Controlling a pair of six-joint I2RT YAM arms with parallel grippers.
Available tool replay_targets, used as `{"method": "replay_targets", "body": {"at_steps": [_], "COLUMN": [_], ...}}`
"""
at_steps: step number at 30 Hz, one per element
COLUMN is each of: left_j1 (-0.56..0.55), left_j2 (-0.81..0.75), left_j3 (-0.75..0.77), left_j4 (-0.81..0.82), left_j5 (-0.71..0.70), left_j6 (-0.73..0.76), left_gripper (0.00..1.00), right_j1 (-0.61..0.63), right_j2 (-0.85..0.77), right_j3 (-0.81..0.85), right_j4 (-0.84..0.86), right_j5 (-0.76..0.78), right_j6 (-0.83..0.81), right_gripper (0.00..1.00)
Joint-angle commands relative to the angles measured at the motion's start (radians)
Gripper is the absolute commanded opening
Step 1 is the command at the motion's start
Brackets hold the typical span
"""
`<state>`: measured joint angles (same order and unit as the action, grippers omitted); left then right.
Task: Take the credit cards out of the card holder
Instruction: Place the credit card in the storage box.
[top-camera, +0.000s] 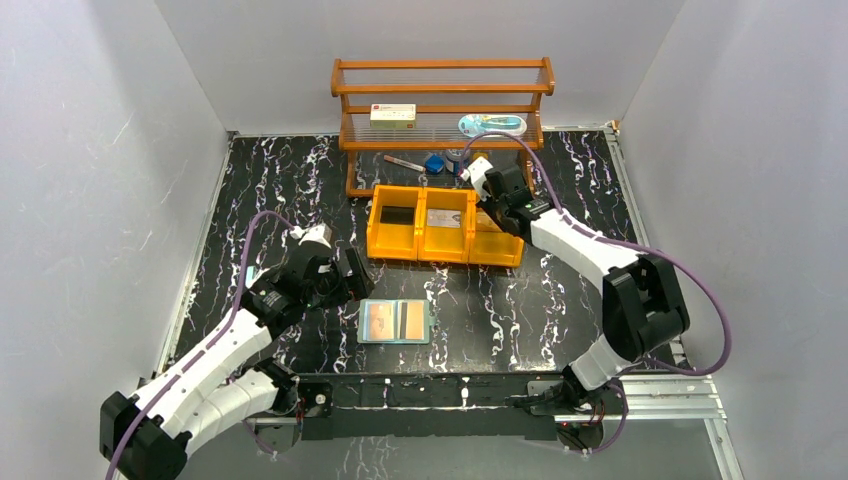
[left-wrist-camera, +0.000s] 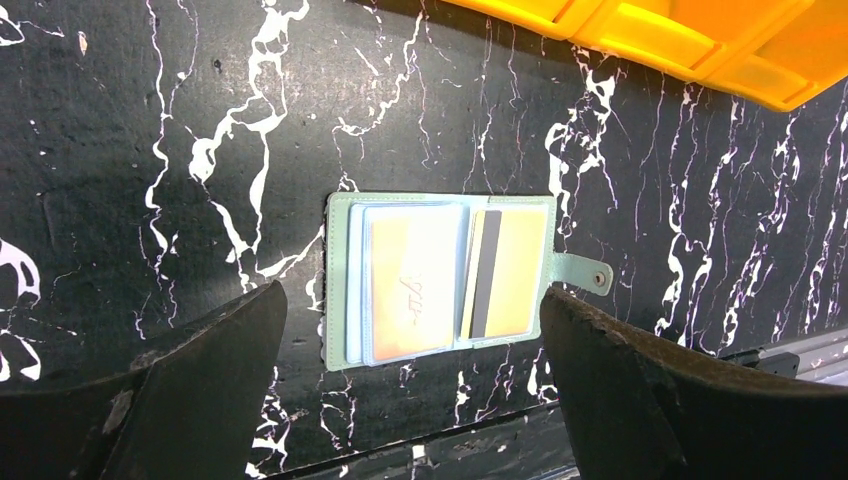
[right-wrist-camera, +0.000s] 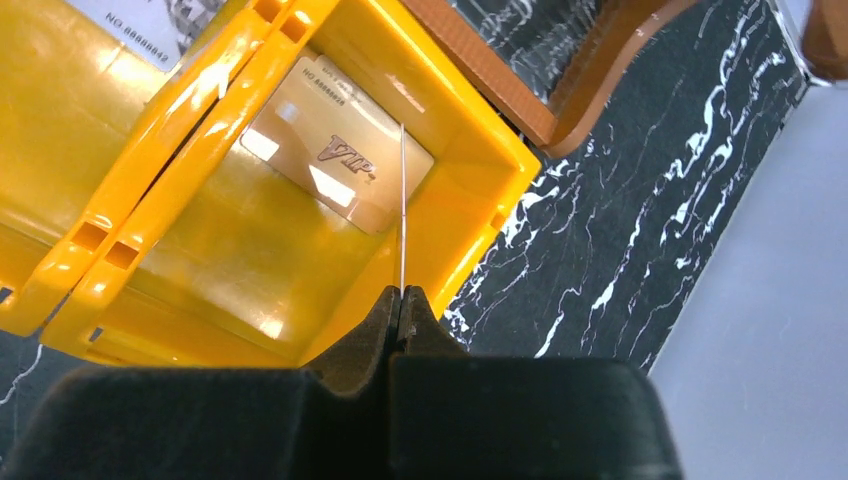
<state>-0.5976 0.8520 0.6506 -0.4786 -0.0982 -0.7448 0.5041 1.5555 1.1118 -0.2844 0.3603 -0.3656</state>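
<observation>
I should keep lowering the thin card (right-wrist-camera: 403, 200) with my right gripper, because it hangs over the open bin section with the gold card (right-wrist-camera: 290, 230). I should let go once it sits inside the section's rim.
The card holder (top-camera: 395, 321) (left-wrist-camera: 345, 290) lies open and flat on the black marbled table. Two orange-tan credit cards (left-wrist-camera: 415, 290) show in its clear pockets, the right one (left-wrist-camera: 512, 272) with a dark stripe. My left gripper (top-camera: 345, 275) (left-wrist-camera: 412, 295) hangs just above it, open wide, fingers apart from the holder's two ends. My right gripper (top-camera: 497, 212) (right-wrist-camera: 403, 293) is shut on a thin card (right-wrist-camera: 402, 210) seen edge-on, over the right compartment of the orange bin (top-camera: 445, 250). A gold card (right-wrist-camera: 340, 160) lies flat in that compartment.
The bin's (right-wrist-camera: 180, 120) left compartment holds a dark card (top-camera: 398, 214), the middle a greyish one (top-camera: 445, 218). A wooden shelf (top-camera: 440, 100) stands behind with a white box (top-camera: 393, 116) and small items. Grey walls close both sides. The bin's edge (left-wrist-camera: 650, 40) shows beyond the holder.
</observation>
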Motion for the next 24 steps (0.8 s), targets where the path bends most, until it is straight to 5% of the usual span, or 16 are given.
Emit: {"method": "replay_targets", "body": {"at_steps": [1, 13, 24], "left_j1": [0.001, 0.001, 0.001], "left_j2": [-0.028, -0.019, -0.032], "left_j3": [0.035, 0.037, 0.023], "left_j4": [-0.032, -0.026, -0.042], "left_j5": [-0.039, -0.037, -0.037], "left_j6": [0.002, -0.004, -0.002], "left_gripper": [0.98, 0.98, 0.98], "right_j1": [-0.006, -0.006, -0.007], "right_j2": [0.019, 0.111, 0.179], "right_j3": [0.042, 0.035, 0.012], "right_j4": [0.043, 0.160, 0.242], "right_j5": [-0.063, -0.103, -0.131], "right_j6": [-0.163, -0.381, -0.423], "right_gripper": [0.00, 0.00, 0.03]}}
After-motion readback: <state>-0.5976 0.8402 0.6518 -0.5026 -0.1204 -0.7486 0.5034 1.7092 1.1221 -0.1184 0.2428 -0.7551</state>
